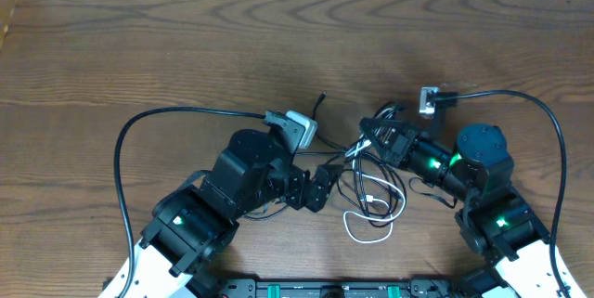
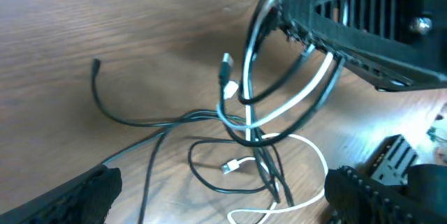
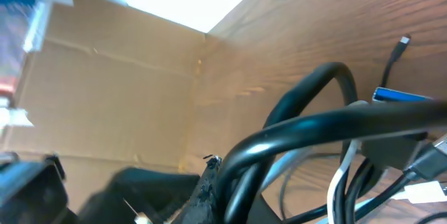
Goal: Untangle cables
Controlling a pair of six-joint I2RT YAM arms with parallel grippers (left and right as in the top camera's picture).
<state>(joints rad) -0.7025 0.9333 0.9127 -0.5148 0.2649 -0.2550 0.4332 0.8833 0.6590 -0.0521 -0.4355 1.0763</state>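
The black and white strands of cable (image 2: 248, 116) hang under the right gripper in line with the left gripper's open fingers, so the left gripper should continue moving in and close there.
A thin black cable (image 2: 140, 121) and a white cable (image 2: 311, 151) lie tangled on the wooden table, and the same tangle (image 1: 371, 207) shows in the overhead view. Strands of both rise to my right gripper (image 2: 297, 18), which is shut on them above the table (image 1: 373, 136). In the right wrist view, dark loops crowd its fingers (image 3: 220, 182). My left gripper (image 2: 223, 189) stands wide open high over the loops with nothing between its fingers (image 1: 320, 187). One black end (image 2: 96, 63) trails off to the left. A white plug (image 2: 232, 165) rests inside a black loop.
Thick black camera cables (image 1: 125, 140) (image 1: 548, 122) arc out from both arms. A cardboard wall (image 3: 105, 98) stands at the table's edge. A dark rail (image 1: 334, 289) runs along the near edge between the arm bases. Bare wood (image 1: 186, 38) stretches across the far half.
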